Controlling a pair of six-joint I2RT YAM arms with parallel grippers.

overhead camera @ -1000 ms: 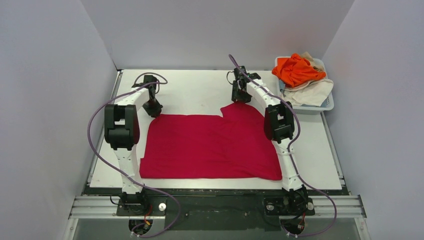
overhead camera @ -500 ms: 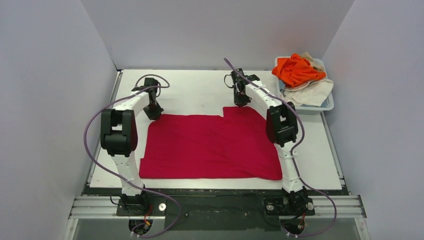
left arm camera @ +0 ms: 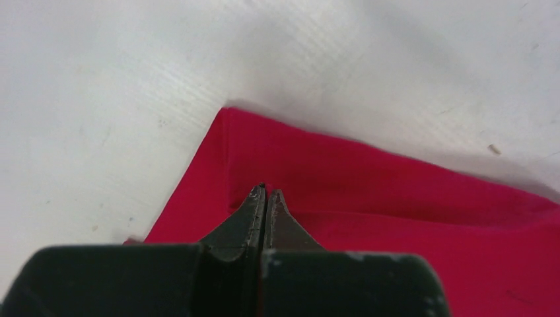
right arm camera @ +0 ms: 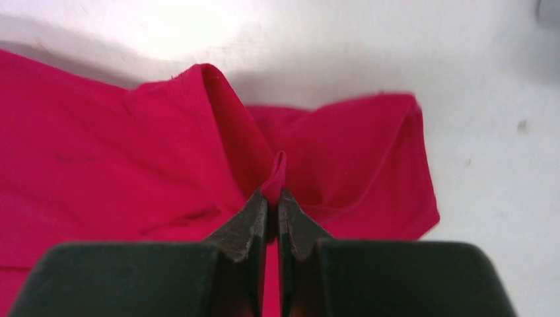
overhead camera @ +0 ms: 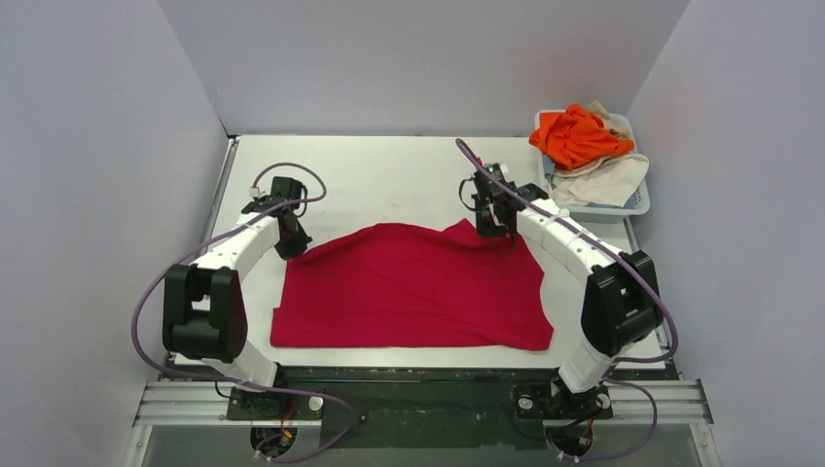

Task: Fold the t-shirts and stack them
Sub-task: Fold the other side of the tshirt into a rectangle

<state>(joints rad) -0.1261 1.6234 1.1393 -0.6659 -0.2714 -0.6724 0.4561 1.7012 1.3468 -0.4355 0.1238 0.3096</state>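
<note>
I should continue to move my right gripper toward the t-shirt's near edge [overhead camera: 506, 343] and let go there, as both grippers are pinching the red t-shirt's far edge [overhead camera: 394, 227] and the t-shirt's near half is flat.
The crimson red t-shirt [overhead camera: 409, 287] lies spread on the white table, its far edge lifted at both far corners. My left gripper [overhead camera: 295, 245] is shut on the far left corner, seen in the left wrist view [left arm camera: 266, 193] with red cloth [left arm camera: 396, 198] around the tips. My right gripper [overhead camera: 496, 232] is shut on a pinched fold of the far right corner, seen in the right wrist view [right arm camera: 273, 195] with the red shirt [right arm camera: 119, 172] below it. The bright orange t-shirt [overhead camera: 574, 134] and the cream-white t-shirt [overhead camera: 608, 175] lie in the basket.
A white plastic basket [overhead camera: 627, 204] stands at the table's far right corner. Grey walls close in the left, back and right sides. Bare white table [overhead camera: 379, 175] lies beyond the shirt's far edge.
Both grippers have moved up and nearer with the far corners, pulling the red shirt's far edge up and toward me. The far edge is now raised and curved instead of flat.
</note>
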